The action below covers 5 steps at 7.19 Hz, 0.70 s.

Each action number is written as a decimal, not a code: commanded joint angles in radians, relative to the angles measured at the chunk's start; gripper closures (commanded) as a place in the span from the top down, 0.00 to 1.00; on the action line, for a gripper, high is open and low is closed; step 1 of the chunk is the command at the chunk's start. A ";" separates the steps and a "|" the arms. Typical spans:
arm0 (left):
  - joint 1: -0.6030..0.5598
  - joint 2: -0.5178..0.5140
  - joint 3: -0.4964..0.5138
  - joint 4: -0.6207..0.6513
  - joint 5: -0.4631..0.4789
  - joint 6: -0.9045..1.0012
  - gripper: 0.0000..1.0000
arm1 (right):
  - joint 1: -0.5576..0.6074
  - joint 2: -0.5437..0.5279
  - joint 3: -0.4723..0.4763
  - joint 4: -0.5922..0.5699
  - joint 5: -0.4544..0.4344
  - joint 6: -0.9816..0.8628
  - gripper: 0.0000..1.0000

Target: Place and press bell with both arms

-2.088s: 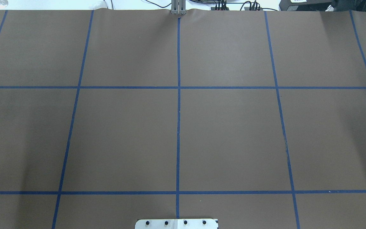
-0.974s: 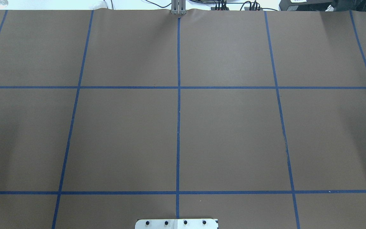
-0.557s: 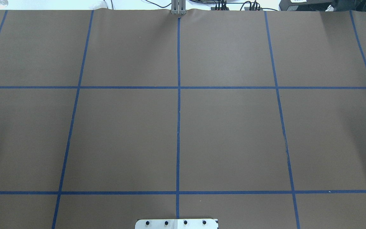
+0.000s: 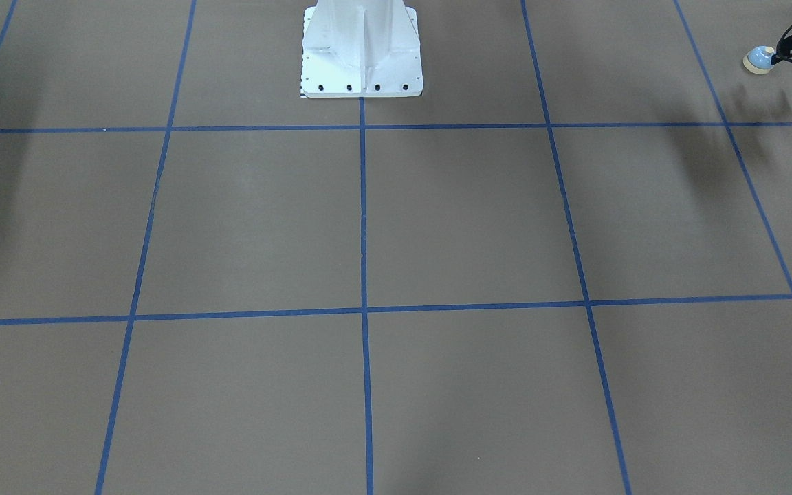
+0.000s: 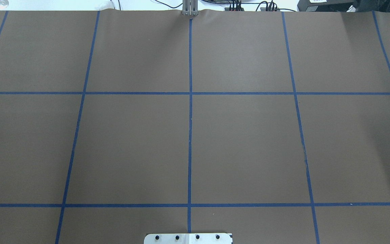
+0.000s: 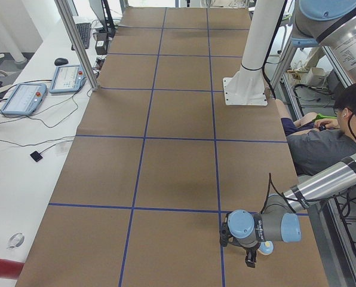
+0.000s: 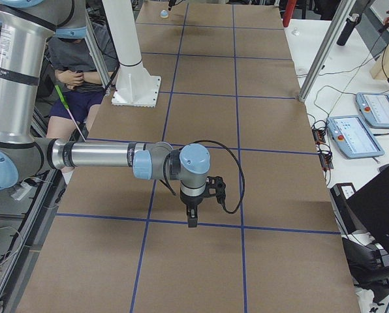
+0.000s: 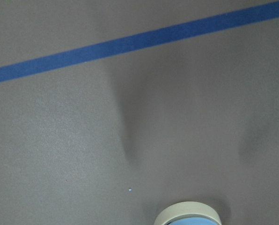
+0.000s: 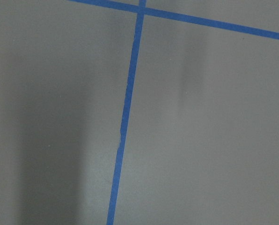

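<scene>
Next, I line my left gripper up over the bell (image 4: pixel 759 58), which sits off to one side below its fingers, and then lower those fingers around the cream base (image 4: pixel 753 69).
The bell (image 4: pixel 757 60), light blue dome on a cream base, rests on the brown table at the front-facing view's top right, with my left gripper's shadow lower on the paper. My left gripper (image 4: pixel 791 49) is open near it. The bell's cream rim shows at the bottom of the left wrist view (image 8: pixel 188 214). It also shows in the left view (image 6: pixel 266 246) under the near arm's gripper (image 6: pixel 248 258), and far off in the right view (image 7: pixel 163 13). My right gripper (image 7: pixel 192 218) hangs over a blue tape line mid-table; I cannot tell whether it is open or shut.
The white pedestal base (image 4: pixel 361 55) stands at the robot's edge of the table (image 5: pixel 188 238). Blue tape lines (image 5: pixel 190 135) form a grid on the brown paper. A seated operator (image 6: pixel 327 143) is beside the table. Teach pendants (image 7: pixel 351 137) lie on the far bench.
No arm or bell shows in the overhead frames. Only the soft shadow at the table's left side has moved further left.
</scene>
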 commanded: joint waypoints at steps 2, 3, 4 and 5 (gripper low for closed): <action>0.010 -0.003 -0.003 0.001 -0.052 -0.022 0.99 | 0.000 0.000 0.001 0.018 0.000 0.000 1.00; 0.035 -0.009 -0.004 -0.025 -0.052 -0.117 0.99 | 0.000 0.000 0.001 0.019 0.000 0.000 1.00; 0.112 -0.014 -0.004 -0.084 -0.052 -0.268 0.99 | 0.000 0.000 0.001 0.019 0.000 0.000 1.00; 0.211 -0.024 -0.003 -0.138 -0.051 -0.424 0.99 | 0.000 0.000 0.001 0.019 0.000 0.000 1.00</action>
